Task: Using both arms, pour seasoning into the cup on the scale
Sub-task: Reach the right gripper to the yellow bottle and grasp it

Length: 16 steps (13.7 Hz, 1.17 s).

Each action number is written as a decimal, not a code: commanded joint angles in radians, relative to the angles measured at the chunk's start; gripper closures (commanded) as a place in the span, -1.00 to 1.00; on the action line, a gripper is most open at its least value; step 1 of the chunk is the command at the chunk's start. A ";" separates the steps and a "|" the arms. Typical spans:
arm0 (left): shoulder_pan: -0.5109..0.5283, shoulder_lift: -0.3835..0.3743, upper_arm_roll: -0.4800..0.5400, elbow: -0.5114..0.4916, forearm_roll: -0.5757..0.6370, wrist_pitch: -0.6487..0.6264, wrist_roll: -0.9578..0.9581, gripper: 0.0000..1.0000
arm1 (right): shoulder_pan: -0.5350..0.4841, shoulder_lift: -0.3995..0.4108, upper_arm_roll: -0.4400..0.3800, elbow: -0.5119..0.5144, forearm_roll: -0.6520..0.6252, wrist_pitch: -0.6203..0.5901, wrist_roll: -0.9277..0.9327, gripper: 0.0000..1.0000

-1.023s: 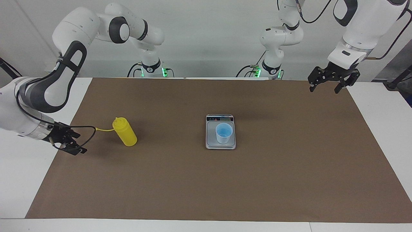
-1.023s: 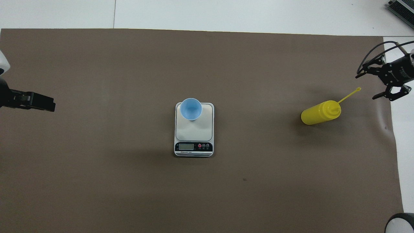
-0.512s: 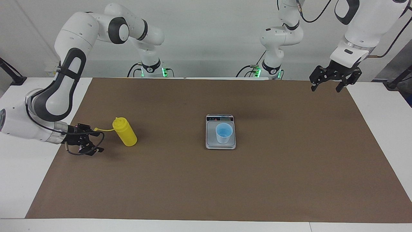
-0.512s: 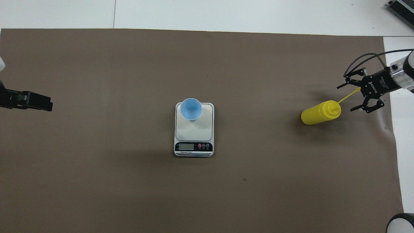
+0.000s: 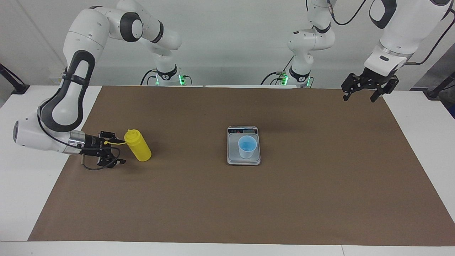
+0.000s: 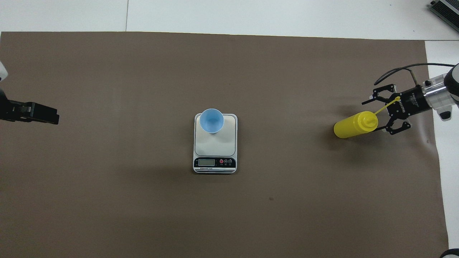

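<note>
The thin cap strap is joined to the yellow seasoning bottle's top, so it will stay attached and come along when I carry the bottle.
The yellow seasoning bottle stands on the brown mat toward the right arm's end of the table, its thin cap strap sticking out sideways. My right gripper lies low and level beside the bottle's top, open, with the strap passing above it; it is not gripping the bottle. The light-blue cup stands on the silver scale at mid-table, on the part of the plate farthest from the robots. My left gripper hangs open over the mat's edge, holding nothing.
The brown mat covers most of the white table. The scale's display strip faces the robots. A grey device corner shows at the table's farthest edge, at the right arm's end.
My right gripper has slid in toward the bottle and now sits beneath the cap strap. The bottle, cup and scale have not moved. The left arm has barely shifted.
</note>
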<state>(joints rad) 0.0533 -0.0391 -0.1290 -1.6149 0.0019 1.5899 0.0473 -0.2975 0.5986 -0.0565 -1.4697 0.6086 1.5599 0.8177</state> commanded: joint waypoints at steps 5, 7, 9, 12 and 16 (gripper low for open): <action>0.016 -0.031 -0.008 -0.031 -0.016 -0.002 0.000 -1.00 | -0.002 -0.091 0.004 -0.176 0.129 0.064 0.047 -1.00; 0.016 -0.031 -0.008 -0.031 -0.016 -0.002 0.000 -1.00 | 0.001 -0.105 0.004 -0.213 0.138 0.075 0.046 -1.00; 0.016 -0.031 -0.008 -0.033 -0.016 -0.002 0.000 -1.00 | 0.006 -0.109 0.006 -0.231 0.149 0.077 0.043 -0.92; 0.016 -0.031 -0.008 -0.033 -0.016 -0.002 0.002 -1.00 | 0.011 -0.120 0.007 -0.254 0.168 0.101 0.026 -0.42; 0.016 -0.031 -0.008 -0.033 -0.016 -0.002 0.002 -1.00 | 0.012 -0.123 0.015 -0.256 0.168 0.127 -0.063 1.00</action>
<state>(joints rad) 0.0533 -0.0410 -0.1290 -1.6163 0.0019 1.5899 0.0473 -0.2849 0.5062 -0.0482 -1.6851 0.7512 1.6371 0.7611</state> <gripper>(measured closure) 0.000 0.366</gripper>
